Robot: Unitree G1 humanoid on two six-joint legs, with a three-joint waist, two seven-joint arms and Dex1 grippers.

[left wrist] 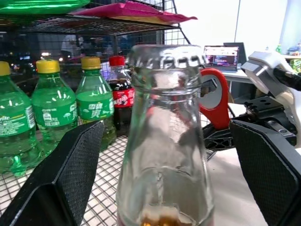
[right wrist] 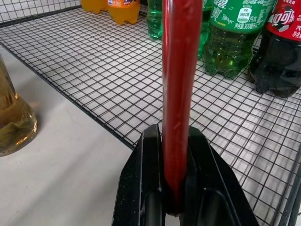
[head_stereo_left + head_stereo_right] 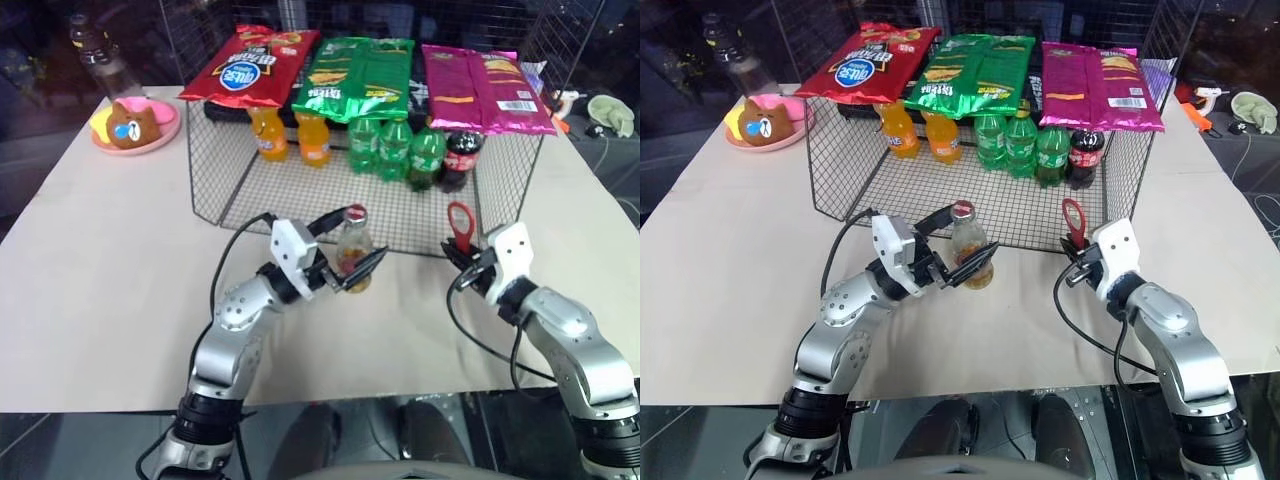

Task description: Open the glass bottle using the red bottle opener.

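Note:
I should move my left gripper up, as it is open and low around the glass bottle [image 3: 353,250], and clamp the neck [image 3: 356,226] below the cap with it before the opener pries.
The glass bottle [image 3: 352,250] stands upright on the table just in front of the wire rack, amber liquid in its base and its crown cap [image 1: 164,56] on. My left gripper [image 3: 367,232] is open around it, and the fingers [image 1: 61,179] stand apart from the glass on either side. My right gripper [image 3: 462,258] is to the bottle's right, shut on the handle of the red bottle opener [image 3: 459,225]. The opener points straight up, ring head on top. In the right wrist view the opener [image 2: 181,94] rises from the closed jaws, with the bottle [image 2: 11,122] off to one side.
A wire rack [image 3: 240,190] stands right behind both grippers, holding orange soda bottles [image 3: 290,135], green bottles [image 3: 395,148] and a cola bottle [image 3: 462,155], with snack bags [image 3: 360,75] on top. A pink plate with a bear toy [image 3: 135,125] sits at the back left.

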